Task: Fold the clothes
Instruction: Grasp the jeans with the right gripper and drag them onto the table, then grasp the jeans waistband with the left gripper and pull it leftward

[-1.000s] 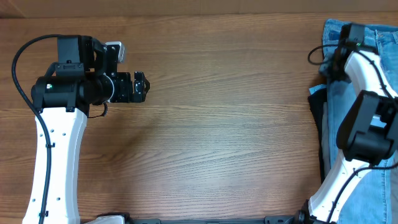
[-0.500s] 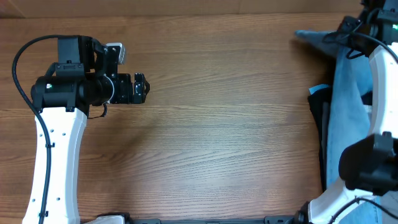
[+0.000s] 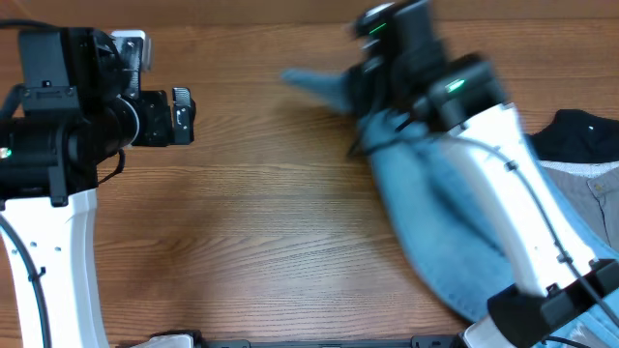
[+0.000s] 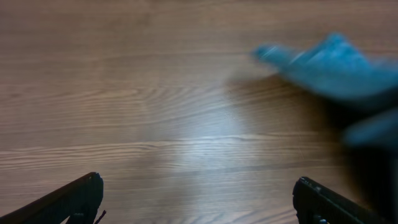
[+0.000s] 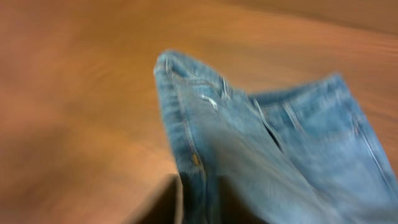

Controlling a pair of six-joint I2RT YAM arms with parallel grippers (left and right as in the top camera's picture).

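The jeans' legs trail over the grey garment while my right gripper is letting go of the waistband. Next, my left gripper takes hold of the waistband (image 3: 317, 84) and pulls the jeans clear.
The light blue jeans (image 3: 426, 203) hang from my right gripper (image 3: 372, 92) and trail across the middle of the table toward the front right. The right gripper is opening to let go of the jeans' edge, seen close up in the right wrist view (image 5: 199, 193), where the denim (image 5: 267, 143) fills much of the frame, blurred by motion. A corner of the jeans (image 4: 329, 62) shows at the upper right of the left wrist view. My left gripper (image 3: 179, 116) is open and empty at the far left; its fingertips (image 4: 199, 202) stand wide apart over bare wood.
A black garment (image 3: 580, 135) lies at the right edge with a grey garment (image 3: 590, 188) just in front of it. The wooden table (image 3: 261, 222) shows bare between the two arms.
My right arm has swung fast from the far right edge to the table's middle, dragging the jeans leftward with it. My left arm has shifted a little to the left and back.
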